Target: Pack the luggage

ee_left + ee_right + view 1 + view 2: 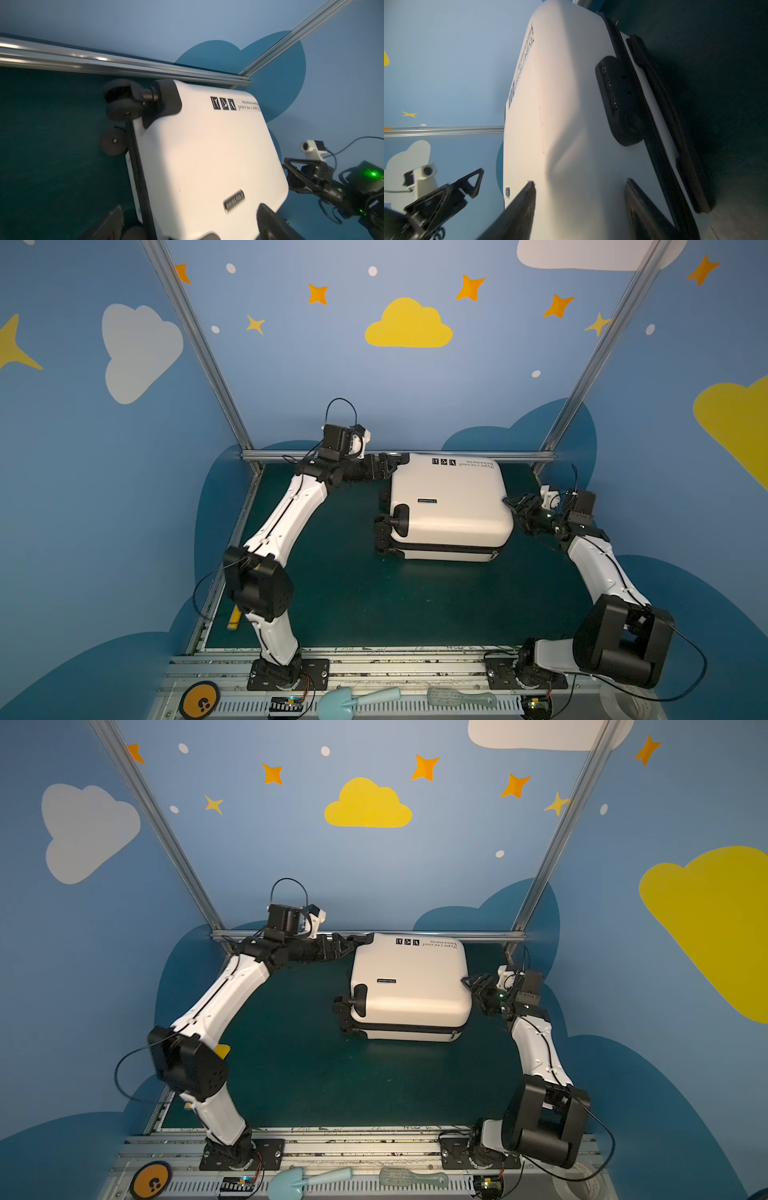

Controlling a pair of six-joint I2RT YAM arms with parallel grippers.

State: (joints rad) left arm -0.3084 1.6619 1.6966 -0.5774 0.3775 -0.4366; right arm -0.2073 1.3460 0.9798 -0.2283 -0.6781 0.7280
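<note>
The suitcase's lock end [619,100] points toward the robot's right gripper, so the left gripper should move away from the far wheel and push the suitcase's near wheel corner [390,529] toward the bar.
The luggage [451,506] [409,986] is a small white suitcase lying flat and zipped shut on the green mat, with its black wheels [388,529] on the left and black stickers [443,462] by the far edge. My left gripper [388,466] [190,207] hangs open over the wheel end near the far-left corner, its fingers spread wide across the shell. At the suitcase's right side, my right gripper [512,506] [580,181] has its jaws apart, with the fingertips [530,187] up against the upper shell beside the zipper [652,116]. I see nothing held.
An aluminium rail [399,455] runs along the mat's far edge just behind the suitcase. On the front ledge lie a light-blue toy shovel [353,699], a pale brush [461,698] and an orange disc [199,700]. A yellow object [233,620] sits at the mat's left edge.
</note>
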